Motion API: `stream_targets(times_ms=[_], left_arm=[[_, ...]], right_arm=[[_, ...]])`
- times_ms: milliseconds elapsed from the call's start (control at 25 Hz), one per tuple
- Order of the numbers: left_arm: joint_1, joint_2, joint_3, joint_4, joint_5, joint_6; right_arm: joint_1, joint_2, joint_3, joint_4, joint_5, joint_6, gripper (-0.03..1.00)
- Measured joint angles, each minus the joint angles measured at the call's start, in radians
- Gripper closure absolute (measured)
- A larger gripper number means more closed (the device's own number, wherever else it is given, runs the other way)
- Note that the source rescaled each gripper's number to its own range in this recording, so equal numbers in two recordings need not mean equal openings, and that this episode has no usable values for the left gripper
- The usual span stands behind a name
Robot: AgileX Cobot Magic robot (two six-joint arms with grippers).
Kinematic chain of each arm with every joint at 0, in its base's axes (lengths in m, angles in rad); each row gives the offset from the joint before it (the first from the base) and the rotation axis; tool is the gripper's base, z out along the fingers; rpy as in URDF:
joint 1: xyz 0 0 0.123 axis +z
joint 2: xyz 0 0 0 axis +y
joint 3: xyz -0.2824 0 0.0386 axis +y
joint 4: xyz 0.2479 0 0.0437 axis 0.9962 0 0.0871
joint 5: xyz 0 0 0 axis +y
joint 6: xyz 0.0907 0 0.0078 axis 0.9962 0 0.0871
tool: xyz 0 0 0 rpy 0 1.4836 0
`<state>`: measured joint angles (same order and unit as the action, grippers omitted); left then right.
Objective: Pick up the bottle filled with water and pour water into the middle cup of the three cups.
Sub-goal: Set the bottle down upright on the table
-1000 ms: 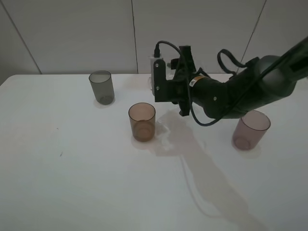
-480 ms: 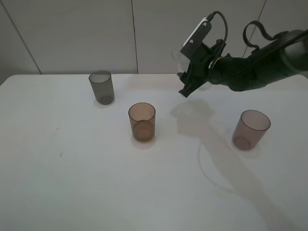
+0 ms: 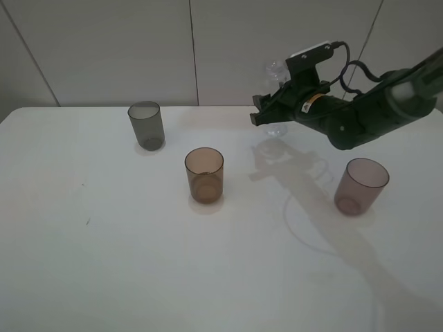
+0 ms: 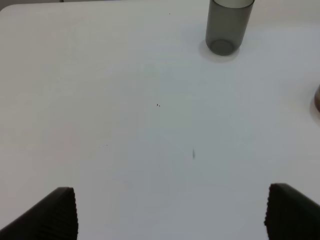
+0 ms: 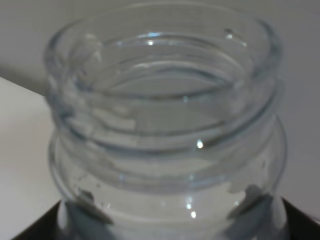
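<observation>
My right gripper should keep lowering the clear bottle [image 3: 276, 73] until its base rests flat and then let go, because the bottle hangs upright over open tabletop [image 3: 275, 144], free of the cups.
My right gripper [image 3: 275, 111] is shut on the clear bottle [image 3: 275, 71] and holds it about upright near the table's back edge, behind and to the right of the amber-brown middle cup [image 3: 204, 174]. I cannot tell whether the bottle's base touches the table. In the right wrist view the open threaded neck of the bottle [image 5: 165, 125] fills the frame between the dark fingers [image 5: 42, 225]. The smoky grey cup [image 3: 146, 124] stands at back left, and the pinkish-mauve cup [image 3: 360, 185] at right. My left gripper [image 4: 175, 215] is open and empty, off to the left.
The white table [image 3: 104, 263] meets a pale panelled wall at the back. In the left wrist view the grey cup [image 4: 229, 25] stands ahead and the amber cup's edge [image 4: 317, 100] shows at the frame's side. The right arm's cable loops above the pink cup.
The right gripper moved away from the amber cup, back to the right. The bottle turned from tipped toward the cup to about upright.
</observation>
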<state>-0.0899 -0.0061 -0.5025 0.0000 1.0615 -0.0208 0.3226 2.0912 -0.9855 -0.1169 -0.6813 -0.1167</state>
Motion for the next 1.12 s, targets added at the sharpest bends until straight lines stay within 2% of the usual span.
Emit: stream_targets(times_ms=[240, 560, 600, 640, 720, 800, 920, 1120], left_arm=[[0.0, 0.0, 0.0, 0.0, 0.0, 0.0], [0.0, 0.0, 0.0, 0.0, 0.0, 0.0], [0.0, 0.0, 0.0, 0.0, 0.0, 0.0], [0.0, 0.0, 0.0, 0.0, 0.0, 0.0], [0.0, 0.0, 0.0, 0.0, 0.0, 0.0], [0.0, 0.0, 0.0, 0.0, 0.0, 0.0], [0.0, 0.0, 0.0, 0.0, 0.0, 0.0], [0.0, 0.0, 0.0, 0.0, 0.0, 0.0]], right_arm=[[0.0, 0.066, 0.0, -0.006, -0.046, 0.002, 0.95], [0.0, 0.097, 0.0, -0.008, -0.046, 0.018, 0.95], [0.0, 0.097, 0.0, -0.008, -0.046, 0.018, 0.92], [0.0, 0.097, -0.001, -0.007, -0.047, 0.019, 0.78], [0.0, 0.097, -0.001, -0.007, -0.053, 0.02, 0.35], [0.0, 0.096, -0.001, -0.006, -0.054, 0.02, 0.12], [0.0, 0.072, -0.001, -0.006, -0.054, 0.02, 0.01], [0.0, -0.032, 0.0, -0.006, -0.035, 0.017, -0.03]])
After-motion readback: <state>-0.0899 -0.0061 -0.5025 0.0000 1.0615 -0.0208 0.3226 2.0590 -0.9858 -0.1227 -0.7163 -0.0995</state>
